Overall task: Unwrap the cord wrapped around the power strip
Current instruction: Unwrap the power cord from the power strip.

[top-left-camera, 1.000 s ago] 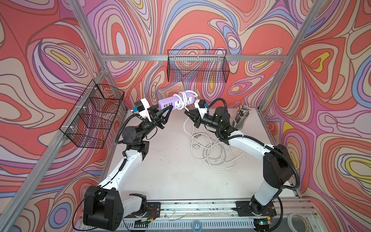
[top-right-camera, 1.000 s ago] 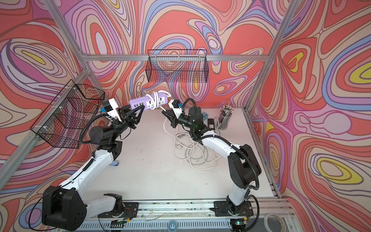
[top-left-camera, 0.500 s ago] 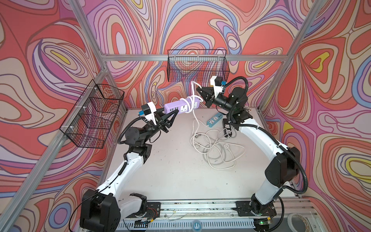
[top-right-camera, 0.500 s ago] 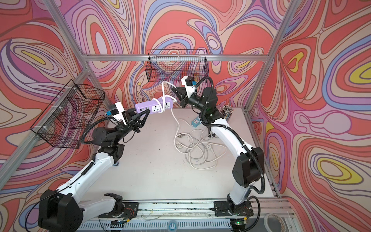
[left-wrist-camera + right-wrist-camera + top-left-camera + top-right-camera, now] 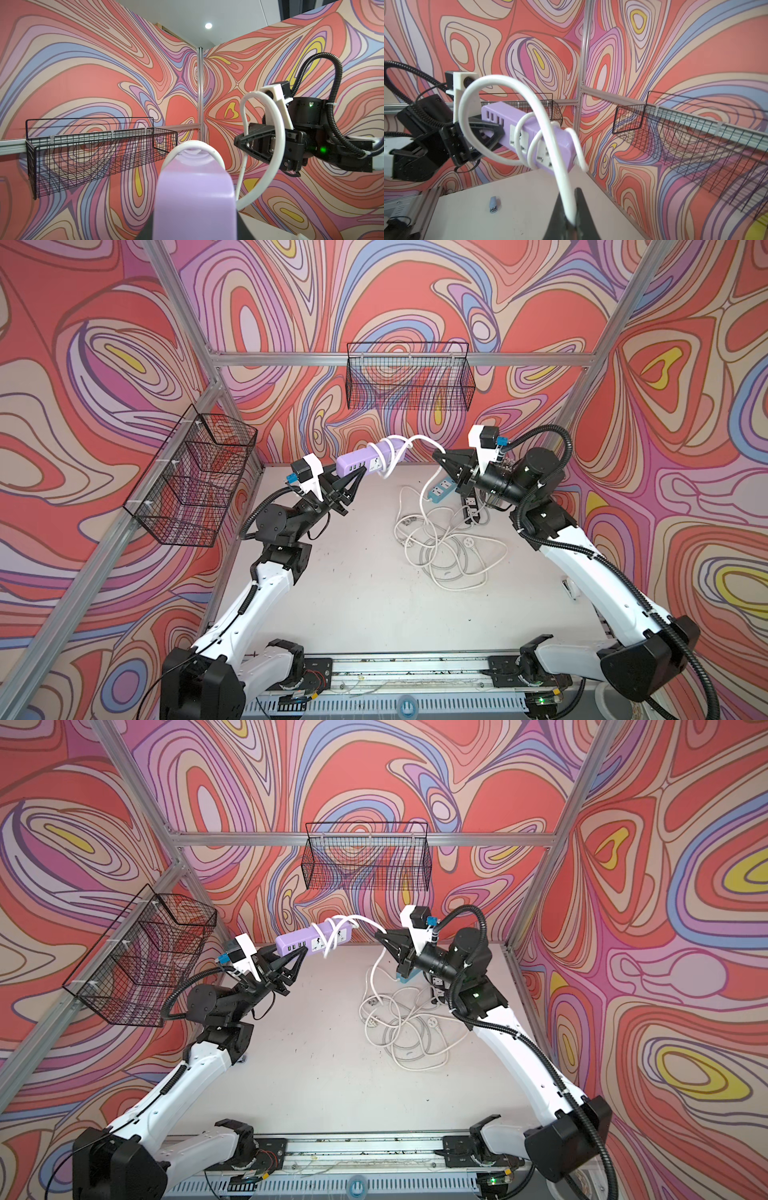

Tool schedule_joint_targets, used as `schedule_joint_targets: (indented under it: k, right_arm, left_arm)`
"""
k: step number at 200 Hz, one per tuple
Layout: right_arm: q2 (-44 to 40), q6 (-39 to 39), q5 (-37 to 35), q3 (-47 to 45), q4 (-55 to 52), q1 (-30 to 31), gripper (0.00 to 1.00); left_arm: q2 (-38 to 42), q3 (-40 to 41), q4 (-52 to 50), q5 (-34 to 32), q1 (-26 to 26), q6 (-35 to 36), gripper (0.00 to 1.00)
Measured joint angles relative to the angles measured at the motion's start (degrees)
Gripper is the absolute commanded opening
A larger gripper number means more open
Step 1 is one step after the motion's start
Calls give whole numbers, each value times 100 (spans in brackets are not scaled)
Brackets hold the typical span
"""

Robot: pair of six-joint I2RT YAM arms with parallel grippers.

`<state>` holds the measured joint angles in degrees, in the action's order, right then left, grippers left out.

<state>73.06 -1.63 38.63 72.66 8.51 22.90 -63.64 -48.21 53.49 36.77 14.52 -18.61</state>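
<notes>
The white cord's arc (image 5: 421,437) is clear of the purple power strip's far end. I should keep moving my right gripper down and release the cord below that end.
The purple power strip (image 5: 363,459) (image 5: 305,940) hangs in the air near the back wall. My left gripper (image 5: 356,476) (image 5: 297,957) is shut on its near end. In the left wrist view the power strip (image 5: 194,199) fills the space between my dark fingers (image 5: 244,229). The white cord (image 5: 419,439) (image 5: 360,919) still loops round the strip's far end, then arcs across to my right gripper (image 5: 438,456) (image 5: 380,937). In the right wrist view that gripper (image 5: 571,209) is shut on the cord (image 5: 550,133), and the coils lie over the sockets of the power strip (image 5: 525,124).
On the table under the right arm lies a tangle of white cords (image 5: 440,547) with a blue strip (image 5: 440,489) and a black strip (image 5: 471,504). Wire baskets hang on the back wall (image 5: 409,381) and on the left wall (image 5: 195,477). A small grey clip (image 5: 493,204) lies on the table.
My right gripper has swung with the cord from below the strip's far end, up over it and out to the right. The left gripper and the strip have shifted only slightly.
</notes>
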Motion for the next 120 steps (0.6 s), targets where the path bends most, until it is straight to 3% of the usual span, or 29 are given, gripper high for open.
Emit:
schedule_joint_targets:
  k: [70, 120]
  right_arm:
    - [-42, 492, 120, -1639, -79, 227, 0]
    - [793, 741, -247, -2476, 802, 782, 0]
  left_arm:
    - [83, 0, -24, -151, -299, 42, 0]
    - [101, 0, 79, -142, -334, -72, 0]
